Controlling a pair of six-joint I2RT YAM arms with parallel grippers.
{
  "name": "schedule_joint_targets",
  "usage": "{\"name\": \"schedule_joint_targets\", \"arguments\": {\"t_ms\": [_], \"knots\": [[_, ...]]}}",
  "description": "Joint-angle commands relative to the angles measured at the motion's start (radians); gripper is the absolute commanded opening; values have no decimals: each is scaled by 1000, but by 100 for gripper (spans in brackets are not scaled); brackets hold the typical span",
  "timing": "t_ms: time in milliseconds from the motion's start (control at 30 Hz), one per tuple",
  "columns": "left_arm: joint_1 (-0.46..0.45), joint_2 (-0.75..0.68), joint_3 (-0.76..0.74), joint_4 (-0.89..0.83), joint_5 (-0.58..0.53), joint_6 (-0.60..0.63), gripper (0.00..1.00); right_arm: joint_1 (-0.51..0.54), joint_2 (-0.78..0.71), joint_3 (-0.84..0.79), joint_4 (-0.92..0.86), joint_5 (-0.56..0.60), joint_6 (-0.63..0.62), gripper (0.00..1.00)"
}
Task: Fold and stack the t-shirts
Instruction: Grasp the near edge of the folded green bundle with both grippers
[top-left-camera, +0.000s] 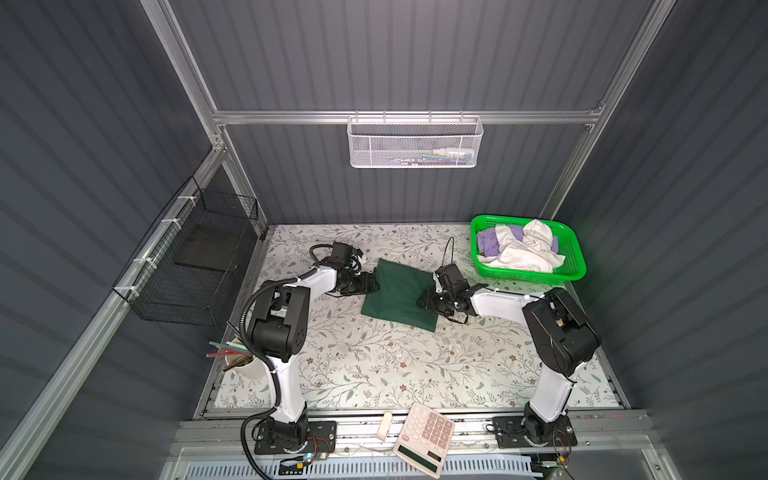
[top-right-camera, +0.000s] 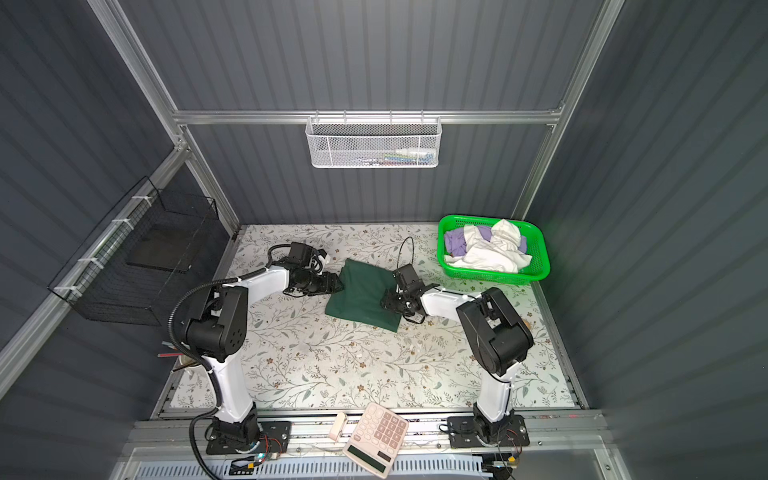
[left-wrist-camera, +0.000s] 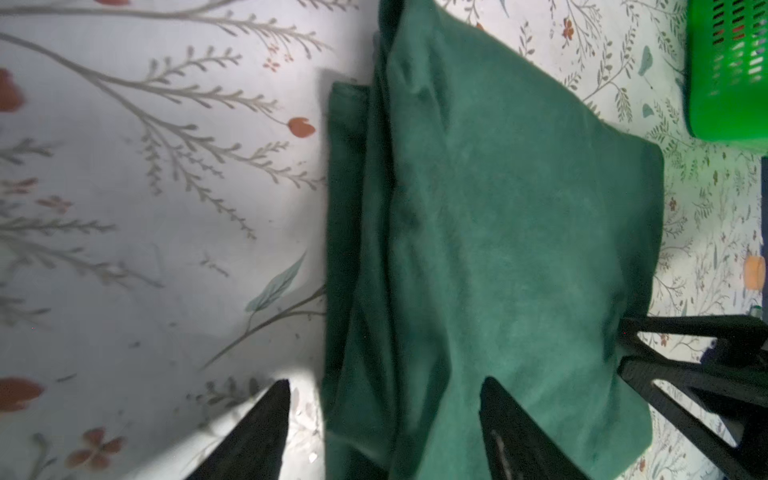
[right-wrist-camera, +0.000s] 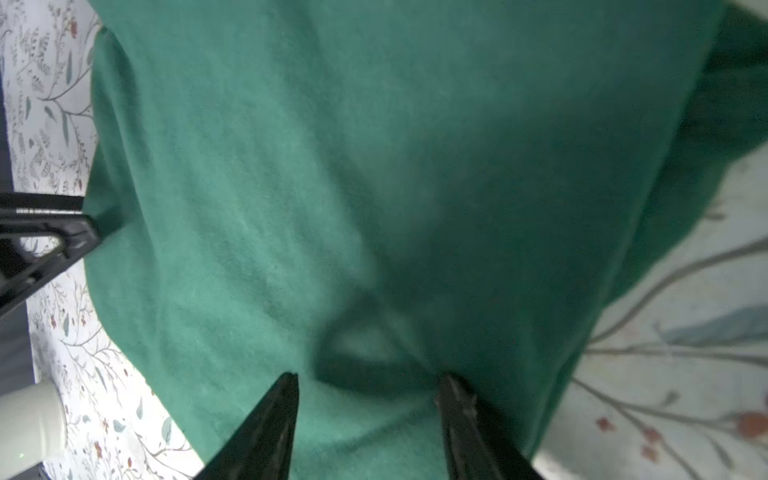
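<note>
The dark green t-shirt's layered edge (left-wrist-camera: 364, 352) sits between my left gripper's open fingers, so I should keep moving in until the fingers can close on all its layers (left-wrist-camera: 384, 436).
A dark green t-shirt (top-left-camera: 397, 297) (top-right-camera: 360, 300) lies folded into a rough rectangle at mid-table. My left gripper (top-left-camera: 374, 285) (top-right-camera: 339, 286) sits at its left edge and is open. In the left wrist view it (left-wrist-camera: 384, 382) straddles the layered edge of the shirt (left-wrist-camera: 498, 249), one finger over the tablecloth and one over the cloth. My right gripper (top-left-camera: 422, 301) (top-right-camera: 386, 301) is over the shirt's right part, open. Its tips (right-wrist-camera: 370, 377) stand apart just above a small wrinkle in the shirt (right-wrist-camera: 374, 166). White (top-left-camera: 528, 251) and lavender (top-left-camera: 487, 243) t-shirts lie crumpled in the basket.
A bright green mesh basket (top-left-camera: 525, 277) (top-right-camera: 490, 276) stands at the back right. A black wire crate (top-left-camera: 195, 266) hangs on the left wall. A white cup of pencils (top-left-camera: 249, 368) sits by the left arm. A calculator (top-left-camera: 424, 438) lies on the front rail.
</note>
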Motion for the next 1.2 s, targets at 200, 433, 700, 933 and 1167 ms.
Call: {"name": "schedule_joint_targets", "arguments": {"t_ms": [200,433,700,933,1167], "knots": [[-7,52,-14,96,94,-37,74,-56,31,52,-174,116,-262,58],[-7,121,11,29,32,-113,71,-82,53,166,-246,106,-345,58],[-66,111,-63,47,71,-247,69,-80,58,145,-212,61,-311,58],[-102,128,-90,112,55,-268,53,-82,47,134,-206,57,-307,57],[-138,109,6,-4,-50,-217,0,-81,-13,85,-184,14,-277,57]]}}
